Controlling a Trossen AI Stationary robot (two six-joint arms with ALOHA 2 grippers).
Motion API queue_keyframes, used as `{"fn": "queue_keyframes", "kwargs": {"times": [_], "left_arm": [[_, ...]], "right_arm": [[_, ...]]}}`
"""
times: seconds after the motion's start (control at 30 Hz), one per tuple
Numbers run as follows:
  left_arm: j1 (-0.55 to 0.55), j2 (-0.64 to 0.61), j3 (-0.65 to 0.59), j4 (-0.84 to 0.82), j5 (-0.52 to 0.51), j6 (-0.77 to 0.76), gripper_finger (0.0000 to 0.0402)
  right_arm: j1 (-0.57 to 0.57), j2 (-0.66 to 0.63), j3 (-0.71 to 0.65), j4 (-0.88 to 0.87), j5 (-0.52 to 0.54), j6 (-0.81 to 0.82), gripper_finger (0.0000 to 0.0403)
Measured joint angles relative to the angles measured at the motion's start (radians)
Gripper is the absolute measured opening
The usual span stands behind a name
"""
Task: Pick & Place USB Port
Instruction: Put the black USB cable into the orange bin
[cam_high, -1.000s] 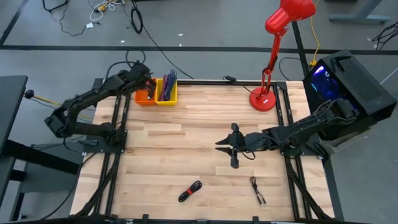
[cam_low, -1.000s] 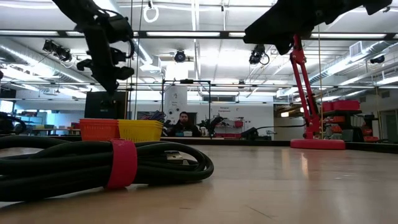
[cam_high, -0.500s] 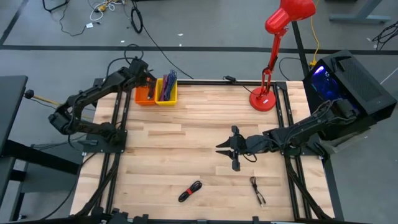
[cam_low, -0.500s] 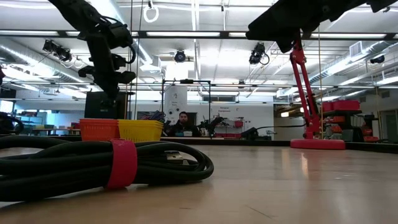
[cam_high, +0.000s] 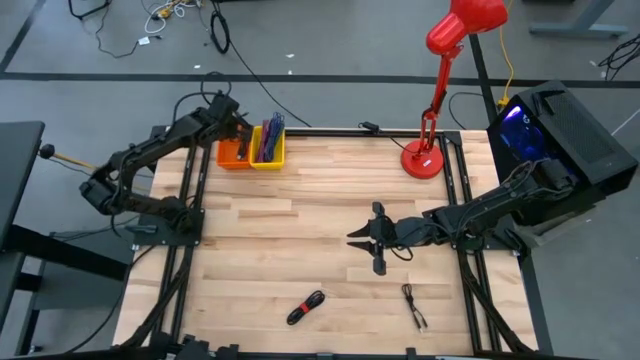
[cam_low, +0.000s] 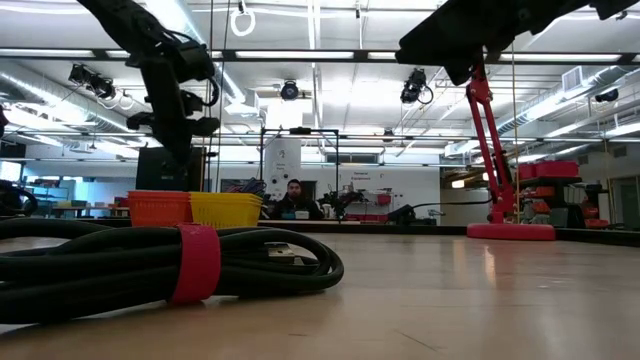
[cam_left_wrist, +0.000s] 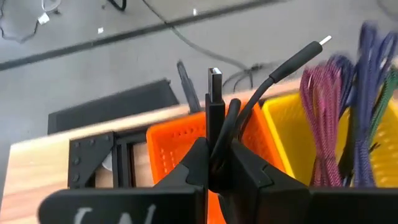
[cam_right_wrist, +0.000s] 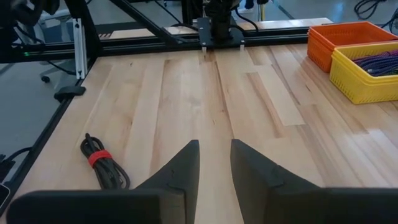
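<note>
My left gripper should keep going down and then let go of the black USB cable (cam_left_wrist: 216, 121) inside the sides of the open orange bin (cam_left_wrist: 177, 151), because the cable is hanging over the bin.
My left gripper (cam_high: 232, 128) hangs above the orange bin (cam_high: 234, 153) at the table's far left and is shut on a black USB cable (cam_left_wrist: 273, 74). The cable's metal plug (cam_left_wrist: 214, 79) and a second thin end (cam_left_wrist: 314, 46) stick out past the fingers over the orange bin (cam_left_wrist: 168, 149). My right gripper (cam_high: 372, 237) hovers open over the middle of the table, holding nothing; its fingers (cam_right_wrist: 180, 165) stand apart. A coiled black cable with a red tie (cam_high: 306, 307) lies near the table's near edge, and a thin black cable (cam_high: 415, 307) lies to its right. My left gripper pinches the black USB cable between its two fingers (cam_left_wrist: 249, 171), on a bent stretch just behind the plug (cam_left_wrist: 219, 134). The fingers come from above, over the orange bin. The cable is lifted clear, and both its ends stick out beyond the fingertips.
A yellow bin (cam_high: 268, 148) holding purple cables stands next to the orange one. A red desk lamp (cam_high: 425, 155) stands at the far right. In the low view the tied cable (cam_low: 150, 265) lies close to the camera. Bare wood lies between the arms.
The left gripper, still shut on the cable, has shifted slightly toward the table's far edge and come down a little over the orange bin. The right arm has kept still.
</note>
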Motion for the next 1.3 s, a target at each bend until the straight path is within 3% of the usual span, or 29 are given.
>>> {"fn": "queue_keyframes", "kwargs": {"times": [0.6, 0.97, 1.13, 1.3], "left_arm": [[0.001, 0.158, -0.001, -0.022, 0.006, -0.032, 0.0037], [-0.001, 0.158, -0.001, -0.049, 0.006, -0.052, 0.0181], [-0.010, 0.155, -0.001, -0.058, 0.095, -0.052, 0.0203], [-0.071, 0.089, 0.000, -0.050, 0.211, 0.001, 0.0200]], "right_arm": [[0.005, 0.000, 0.000, 0.000, 0.000, -0.005, 0.0092], [0.005, 0.000, 0.000, 0.000, 0.000, -0.003, 0.0092], [0.004, 0.000, 0.000, 0.000, 0.000, -0.017, 0.0092], [0.003, 0.000, 0.000, 0.000, 0.000, -0.023, 0.0092]]}}
